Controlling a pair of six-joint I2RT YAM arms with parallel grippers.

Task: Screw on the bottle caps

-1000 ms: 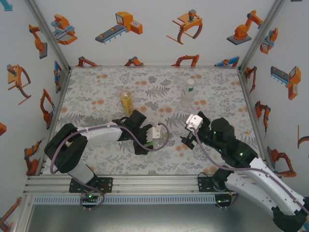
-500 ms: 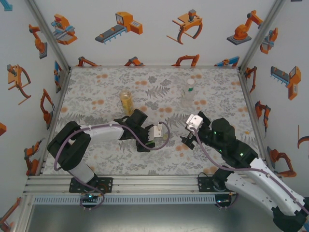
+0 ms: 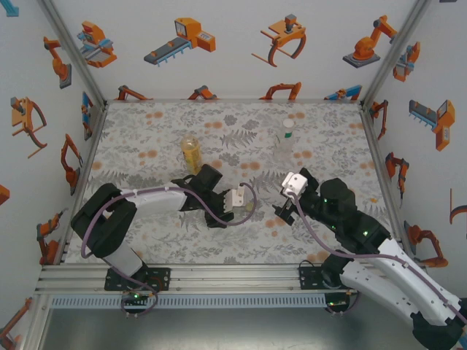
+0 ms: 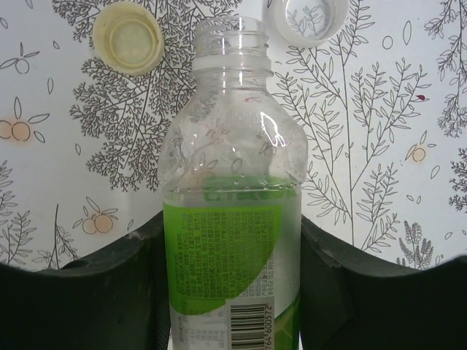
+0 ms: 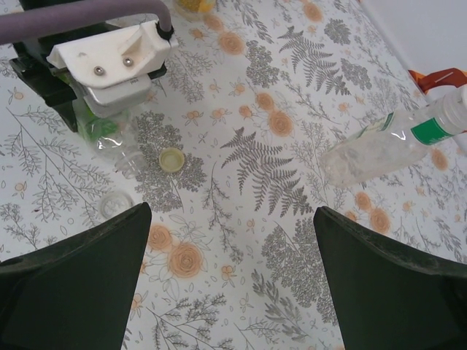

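I should lift the bottle clear with my left gripper before my right gripper moves over the white cap (image 5: 115, 205), since the bottle's neck (image 4: 232, 42) lies close beside both caps.
A clear bottle with a green label (image 4: 230, 182) lies on the floral table, its threaded neck open. My left gripper (image 4: 232, 244) is shut on its body, a black finger (image 4: 87, 292) pressing each side; in the top view this gripper (image 3: 235, 210) sits at mid-table. Just beyond the neck lie two bottle caps, a pale yellow one (image 4: 128, 36) to the left and a white one (image 4: 306, 18) to the right. From the right wrist, the yellow cap (image 5: 171, 159) and white cap (image 5: 117, 204) lie ahead on the left. My right gripper (image 5: 232, 215) hovers open over bare table, holding nothing.
A bottle of yellow liquid (image 3: 191, 152) stands behind the left arm. A clear bottle with a white top (image 3: 286, 138) stands at the back right, also in the right wrist view (image 5: 390, 142). Walls enclose the table on three sides.
The left gripper's jaws closed onto the green-label bottle, and that arm shifted slightly. The right arm has not moved.
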